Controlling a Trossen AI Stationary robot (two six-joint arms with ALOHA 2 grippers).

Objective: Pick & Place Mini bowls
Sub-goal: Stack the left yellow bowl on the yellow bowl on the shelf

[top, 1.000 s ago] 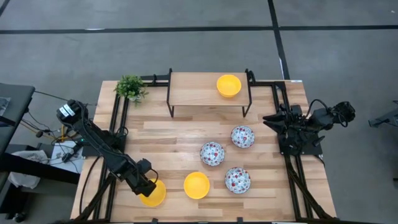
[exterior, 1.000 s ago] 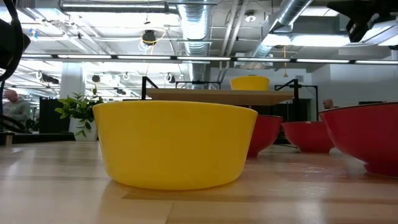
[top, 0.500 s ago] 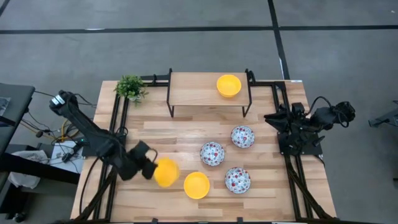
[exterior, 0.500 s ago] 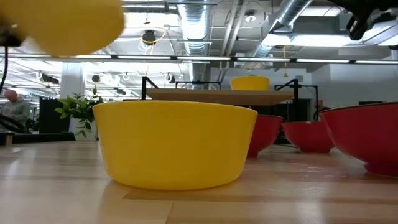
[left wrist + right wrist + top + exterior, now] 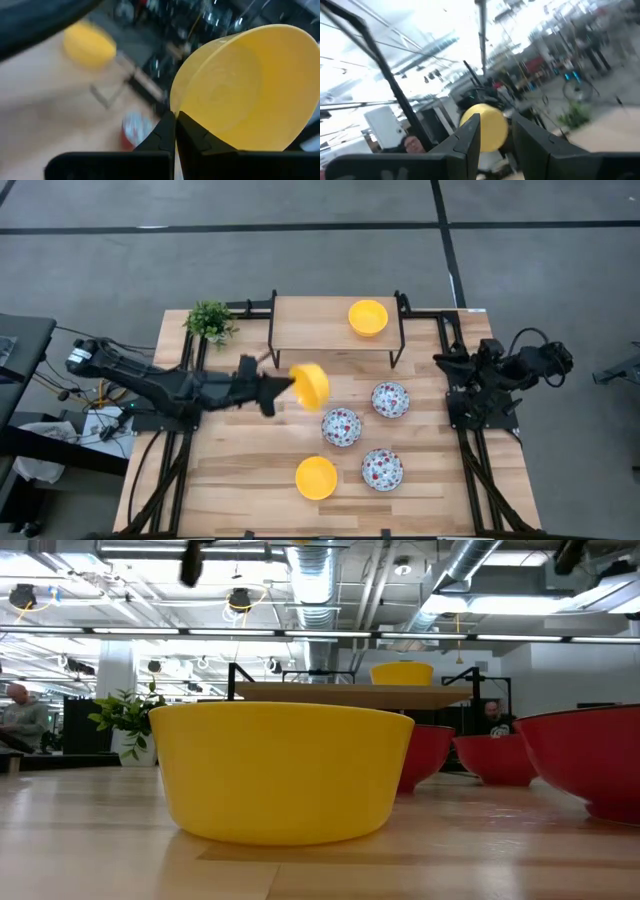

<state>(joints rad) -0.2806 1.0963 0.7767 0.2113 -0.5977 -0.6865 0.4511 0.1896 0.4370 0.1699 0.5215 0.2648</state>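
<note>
My left gripper is leaving the held yellow bowl's opposite rim free [image 5: 324,391], so my open right gripper should keep going toward that rim until its fingers are on both sides of it.
My left gripper [image 5: 288,386] reaches level over the table's middle, shut on a plain yellow mini bowl [image 5: 311,385] that hangs high above the wood. A second yellow bowl [image 5: 316,478] sits near the front edge. A third [image 5: 368,317] stands on the raised wooden shelf [image 5: 310,323]. Three speckled bowls [image 5: 341,426], [image 5: 390,399], [image 5: 382,469] rest on the table to the right of middle. My right gripper [image 5: 495,120] is open with nothing between its fingers, drawn back at the table's right edge [image 5: 447,367]. My left gripper pinches the yellow bowl's rim [image 5: 173,106] between its two fingers, one finger [image 5: 195,134] inside the bowl and the other [image 5: 161,134] outside. The fingers come level from the table's left. The bowl [image 5: 245,85] is lifted clear and tipped on its side.
A small potted plant [image 5: 210,320] stands at the far left corner. The shelf's black legs [image 5: 273,340] rise just beyond the held bowl. Black rails [image 5: 185,430] run along both sides of the table. People show in the room behind [image 5: 18,715].
My left gripper has lifted the yellow bowl off the table's near left corner, carrying it up and toward the far middle. It has turned from pointing down to pointing level, so the bowl has tipped from upright onto its side. My right gripper has tipped up slightly.
</note>
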